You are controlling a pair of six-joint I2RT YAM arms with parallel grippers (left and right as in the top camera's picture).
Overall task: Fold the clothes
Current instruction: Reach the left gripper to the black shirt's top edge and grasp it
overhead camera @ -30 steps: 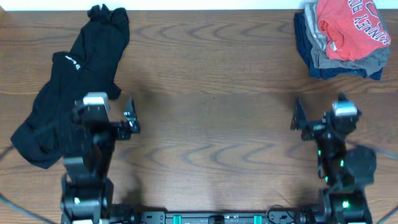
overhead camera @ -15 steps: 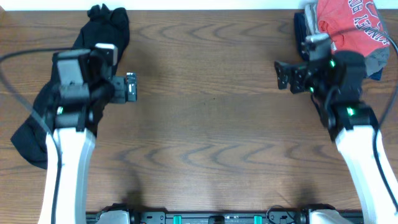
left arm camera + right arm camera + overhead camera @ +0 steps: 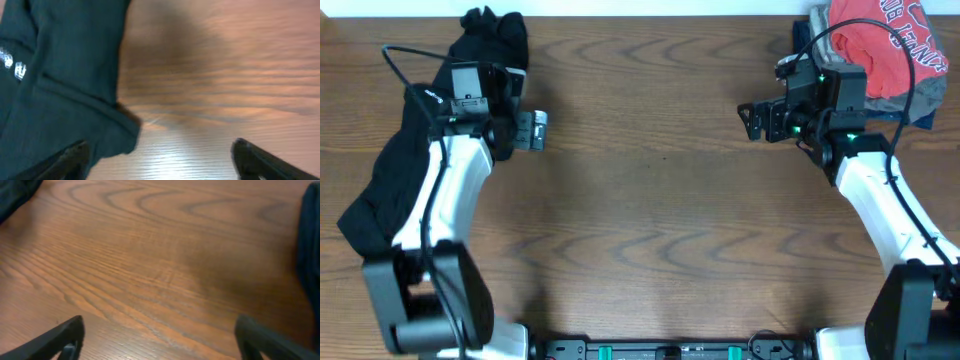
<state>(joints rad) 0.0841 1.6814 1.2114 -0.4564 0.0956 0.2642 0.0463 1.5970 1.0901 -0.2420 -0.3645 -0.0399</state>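
The black garment's limp corner [image 3: 128,136] will gather into a rounded fold when I lift it, because a loose crease [image 3: 82,96] runs to it.
The black garment [image 3: 395,170] lies crumpled along the table's far left, from the back edge toward the front. Its small white logo [image 3: 430,97] shows by my left arm. In the left wrist view the garment [image 3: 55,75] fills the left side. My left gripper [image 3: 532,131] is open and empty above bare wood, just right of the garment's edge; it also shows in the left wrist view [image 3: 160,160]. My right gripper [image 3: 752,120] is open and empty above bare wood, left of the stack; it also shows in the right wrist view [image 3: 160,340].
A stack of folded clothes stands at the back right: a red T-shirt with white lettering [image 3: 890,45] on grey and dark-blue garments [image 3: 920,100]. A dark edge of that stack [image 3: 310,240] shows at the right of the right wrist view. Wooden table [image 3: 650,220].
Both arms have reached further away from the base toward the back of the table. The left gripper moved down beside the garment; the right gripper moved left and back beside the stack.
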